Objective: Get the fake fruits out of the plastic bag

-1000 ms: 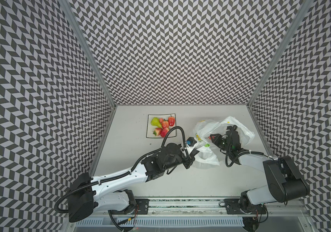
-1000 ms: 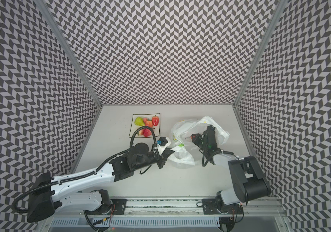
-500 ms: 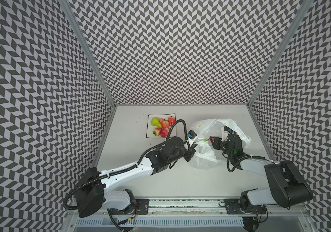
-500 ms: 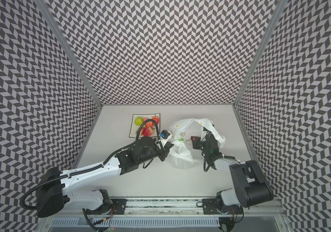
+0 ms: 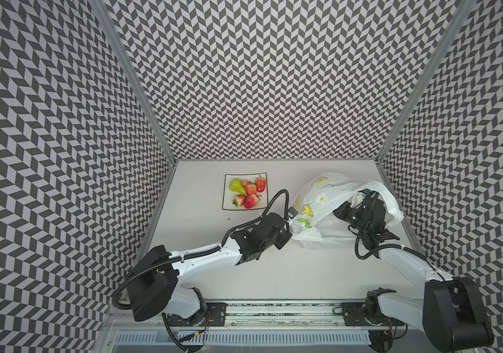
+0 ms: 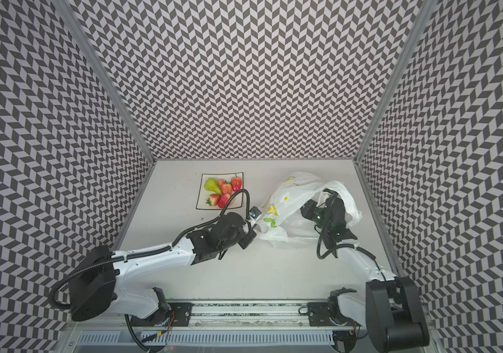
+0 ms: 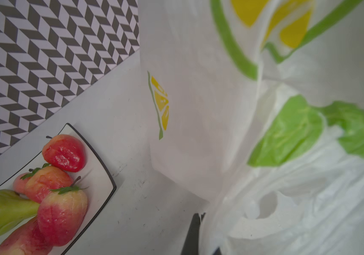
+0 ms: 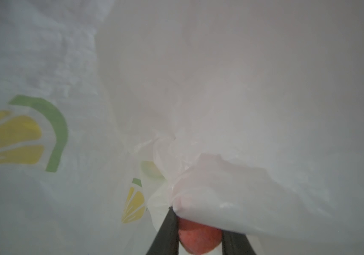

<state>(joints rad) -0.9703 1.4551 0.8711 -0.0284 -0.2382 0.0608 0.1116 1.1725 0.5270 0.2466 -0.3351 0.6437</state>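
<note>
Bag film [image 8: 216, 201] is hanging over the red fake fruit, so my right gripper needs to grip it again, and my left gripper needs to move off the bag's edge to meet the fruit [image 8: 201, 236].
The white plastic bag [image 5: 323, 201] with lemon prints lies right of centre, also in the other top view [image 6: 286, 198]. My left gripper [image 5: 289, 227] [image 7: 205, 240] is shut on the bag's near-left edge. My right gripper [image 5: 337, 210] [image 8: 198, 229] reaches into the bag's mouth, its tips covered by film in both top views. It is shut on a red fake fruit [image 8: 199, 239], with bag film draped over it. Other fake fruits lie out on the plate [image 5: 228, 204]: a pear [image 5: 236, 185] and several strawberries [image 5: 251, 200] [image 7: 62, 207].
The black-rimmed square plate [image 6: 204, 204] sits at the back left of the table, close to the left arm's cable loop [image 5: 276, 198]. Patterned walls enclose the table on three sides. The right wall runs close to the right of the bag.
The bag has been lifted and spread, its film now draped over my right wrist. My left gripper shifted slightly toward the back, still pinching the bag. The right gripper keeps its red fruit.
</note>
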